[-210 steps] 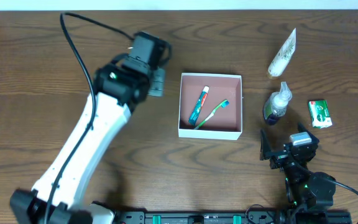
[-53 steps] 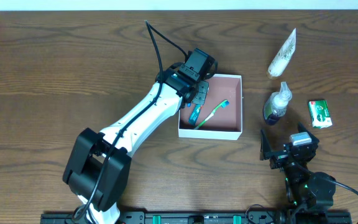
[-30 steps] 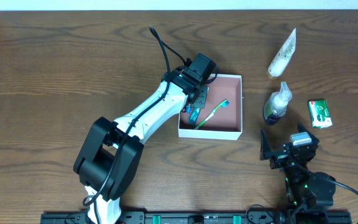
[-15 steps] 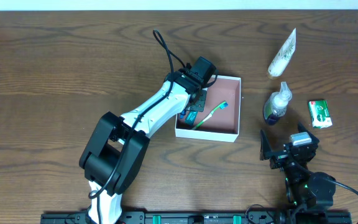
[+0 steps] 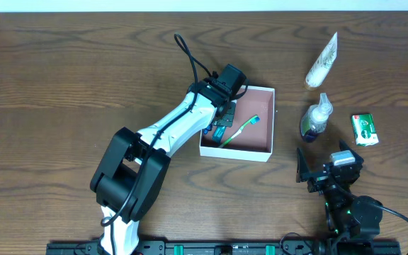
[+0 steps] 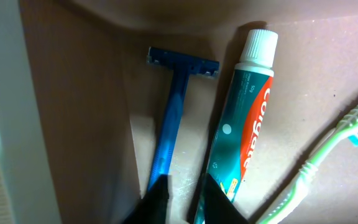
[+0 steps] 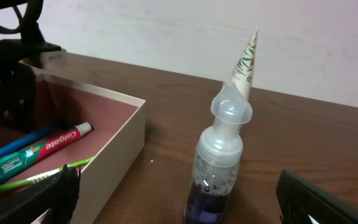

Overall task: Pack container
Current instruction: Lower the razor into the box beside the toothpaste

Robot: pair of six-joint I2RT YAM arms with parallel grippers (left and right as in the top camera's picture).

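Observation:
The razor is inside, but the container sits crooked [image 5: 253,138]. Next, my left gripper lifts out, pinches the container's side [image 6: 18,124] next to the razor and turns the container straight.
The container [image 5: 236,153] is a square white-walled box with a pink-brown inside, at the table's middle. In it lie a blue razor [image 6: 169,134], a toothpaste tube [image 6: 241,124] and a green toothbrush [image 6: 328,149]. My left gripper [image 6: 185,193] reaches down into the box's left side. Its fingers are slightly apart, with bare box floor between them, above the razor's handle end. In the overhead view the left gripper [image 5: 222,117] hides the razor. My right gripper [image 7: 185,205] is wide open and empty, near the table's front edge, facing a clear pump bottle [image 7: 219,162].
Right of the container stand the pump bottle [image 5: 316,119], a white squeeze tube [image 5: 322,62] behind it, and a small green-and-white soap packet [image 5: 365,129]. The left arm stretches from the front left across to the container. The container's white left wall [image 6: 11,124] is close beside the left gripper.
The left arm swung from left of the container into it. The razor now lies inside. The container slid slightly to the left about half a second ago. The right arm has not moved.

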